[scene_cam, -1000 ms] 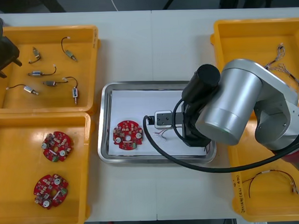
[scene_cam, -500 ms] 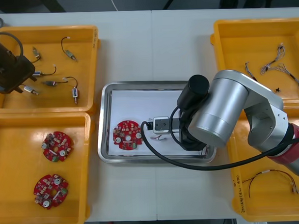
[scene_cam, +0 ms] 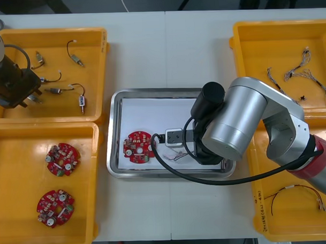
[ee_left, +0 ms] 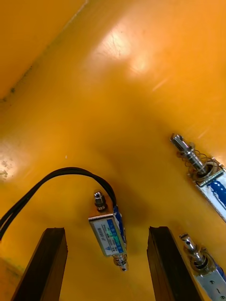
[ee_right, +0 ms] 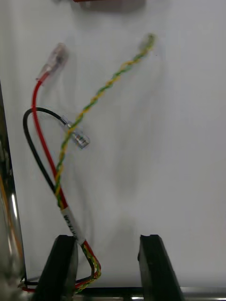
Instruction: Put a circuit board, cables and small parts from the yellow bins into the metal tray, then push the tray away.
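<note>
The black lead (ee_left: 71, 171) curves in a smooth arch, so it will hold that curve and come along when the robot carries the small metal part (ee_left: 108, 234).
The metal tray (scene_cam: 167, 92), white inside, holds a round red circuit board (scene_cam: 139, 147) and a cable bundle (scene_cam: 176, 153). My right arm (scene_cam: 233, 125) hangs over the tray's right half. My right gripper (ee_right: 106, 237) stands open just above the tray floor. The red, black and yellow-green cable bundle (ee_right: 61, 155) lies loose by one finger. My left gripper (scene_cam: 14, 87) is low in the far left yellow bin (scene_cam: 96, 38). In the left wrist view the left gripper (ee_left: 107, 230) is open, with a small metal part (ee_left: 108, 235) on a black lead between its fingers, not gripped.
More small metal parts (scene_cam: 79, 101) lie in the far left bin, two of them (ee_left: 207, 174) beside one finger. The near left bin (scene_cam: 94, 156) holds two red boards (scene_cam: 61, 159). The far right bin (scene_cam: 240, 39) and the near right bin hold cables (scene_cam: 300, 69).
My right gripper has opened and let go of the cable bundle in the tray. My left arm has come in over the far left bin and down onto a small metal part.
</note>
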Robot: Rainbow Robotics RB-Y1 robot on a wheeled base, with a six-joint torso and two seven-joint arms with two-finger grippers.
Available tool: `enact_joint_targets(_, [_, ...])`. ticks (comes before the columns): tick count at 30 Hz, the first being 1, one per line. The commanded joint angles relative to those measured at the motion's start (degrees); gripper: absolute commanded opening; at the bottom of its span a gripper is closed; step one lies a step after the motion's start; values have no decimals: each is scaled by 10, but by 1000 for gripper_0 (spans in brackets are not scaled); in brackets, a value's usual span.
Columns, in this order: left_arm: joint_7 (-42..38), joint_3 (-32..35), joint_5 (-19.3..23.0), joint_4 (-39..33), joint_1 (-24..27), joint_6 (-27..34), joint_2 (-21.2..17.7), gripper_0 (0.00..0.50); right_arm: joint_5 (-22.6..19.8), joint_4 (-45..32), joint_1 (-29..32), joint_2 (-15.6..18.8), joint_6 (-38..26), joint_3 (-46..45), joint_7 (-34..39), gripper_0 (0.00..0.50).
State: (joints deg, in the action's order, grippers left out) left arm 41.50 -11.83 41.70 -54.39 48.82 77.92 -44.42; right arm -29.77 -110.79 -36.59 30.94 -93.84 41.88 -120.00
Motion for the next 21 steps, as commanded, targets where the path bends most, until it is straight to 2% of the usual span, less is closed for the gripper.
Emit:
enact_joint_targets(1, [-17, -9, -9, 10, 27, -19, 4, 500, 1, -7, -16, -11, 6, -4, -14, 500])
enact_joint_targets(6, [-12, -25, -7, 27, 26, -49, 5, 500, -3, -8, -17, -11, 5, -15, -18, 500])
enact_joint_targets(12, [-12, -30, -4, 28, 27, -52, 5, 500, -2, -11, -20, -13, -5, -24, -19, 500])
enact_joint_targets(13, [-12, -30, -4, 28, 27, -52, 5, 463, -2, -13, -21, -14, -10, -27, -19, 500])
enact_joint_targets(14, [-12, -31, -3, 28, 27, -52, 5, 313, -2, -14, -22, -15, -13, -29, -19, 500])
enact_joint_targets(15, [-11, -31, -1, 28, 27, -52, 5, 25, -1, -19, -23, -16, -23, -33, -19, 500])
enact_joint_targets(16, [-11, -31, 1, 28, 27, -51, 5, 3, -1, -23, -25, -18, -35, -37, -18, 500])
enact_joint_targets(21, [-8, -28, 4, 18, 27, -42, 4, 0, -1, -51, -29, -23, -93, -64, -18, 500])
